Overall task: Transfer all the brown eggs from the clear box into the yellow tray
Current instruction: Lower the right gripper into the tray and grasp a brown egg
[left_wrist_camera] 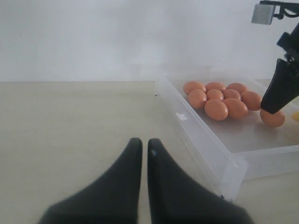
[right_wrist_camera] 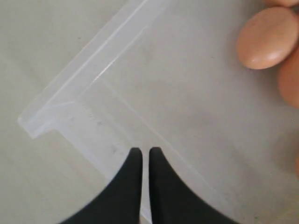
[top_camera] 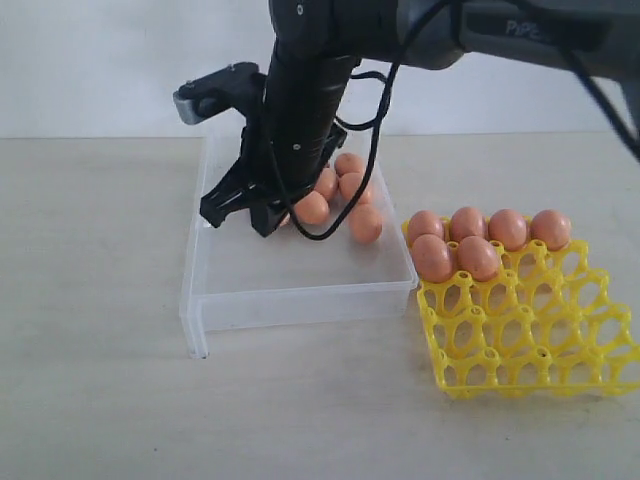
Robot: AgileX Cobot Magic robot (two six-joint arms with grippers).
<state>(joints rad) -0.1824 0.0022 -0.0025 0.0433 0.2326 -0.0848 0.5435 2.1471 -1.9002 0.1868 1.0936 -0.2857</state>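
The brown egg nearest the yellow tray is lying with open space on the box's bottom (top_camera: 336,243) beside it, so I should go on moving my right gripper toward that egg (top_camera: 366,224) until its open fingers straddle it.
Several brown eggs (top_camera: 350,195) lie bunched at the far side of the clear box (top_camera: 300,300), and one egg (top_camera: 365,223) sits apart, nearer the tray. The yellow tray (top_camera: 530,320) holds several eggs (top_camera: 480,245) in its back cells. My right gripper (top_camera: 240,215) hangs shut over the box's left part with nothing between its fingers. In the right wrist view the right gripper (right_wrist_camera: 141,150) is above the box's floor by a corner wall (right_wrist_camera: 84,70), away from the nearest egg (right_wrist_camera: 267,37). My left gripper (left_wrist_camera: 141,142) is shut and empty over bare table, left of the box (left_wrist_camera: 205,140).
The box and the tray stand side by side on a pale table, the tray's corner almost touching the box. The right arm's black body and cable (top_camera: 300,100) lean across the box from above. A white wall stands behind.
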